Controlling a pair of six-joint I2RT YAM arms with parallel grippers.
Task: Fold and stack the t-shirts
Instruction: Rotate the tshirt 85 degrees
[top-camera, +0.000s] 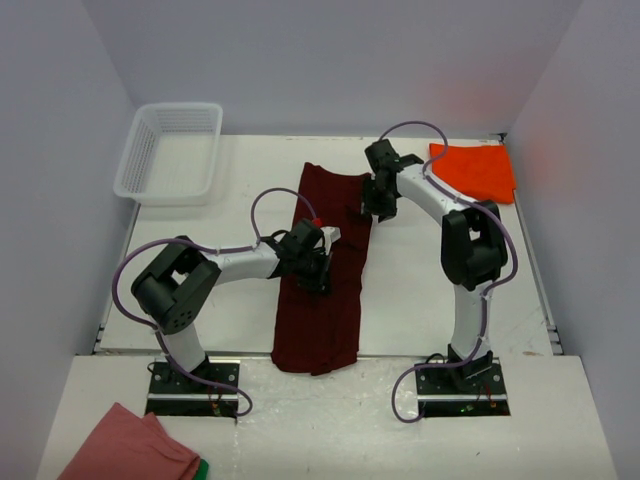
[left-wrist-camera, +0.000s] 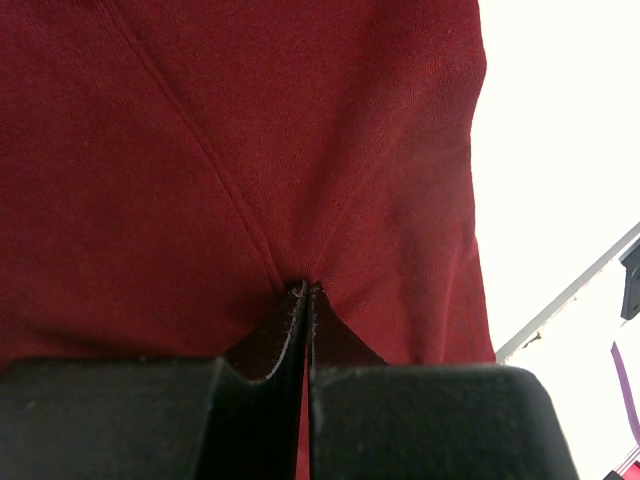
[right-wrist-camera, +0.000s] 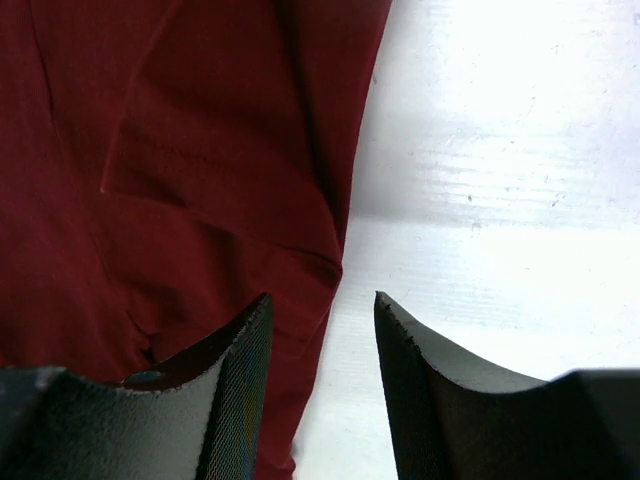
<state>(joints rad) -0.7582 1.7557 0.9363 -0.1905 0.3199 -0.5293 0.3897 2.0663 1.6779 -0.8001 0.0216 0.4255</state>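
The maroon t-shirt's near end (top-camera: 315, 363) hangs over the table's front edge, so I should drag the t-shirt (top-camera: 335, 205) outward until it lies fully on the table before folding.
The dark maroon t-shirt (top-camera: 325, 320) lies as a long narrow strip down the middle of the table, its near end hanging over the front edge. My left gripper (top-camera: 316, 272) is shut on the t-shirt's middle. In the left wrist view creases in the cloth (left-wrist-camera: 250, 120) run into the closed tips of the left gripper (left-wrist-camera: 305, 290). My right gripper (top-camera: 374, 206) is open at the strip's upper right edge. In the right wrist view the right gripper (right-wrist-camera: 322, 300) straddles the maroon hem (right-wrist-camera: 200, 150), one finger over cloth, one over bare table. The orange-red t-shirt (top-camera: 475, 170) lies folded at the back right.
A white mesh basket (top-camera: 170, 150) stands at the back left corner. A salmon-pink cloth with a green edge (top-camera: 125, 445) lies on the lower shelf at the near left. Walls close in the white table (top-camera: 430, 290) on three sides.
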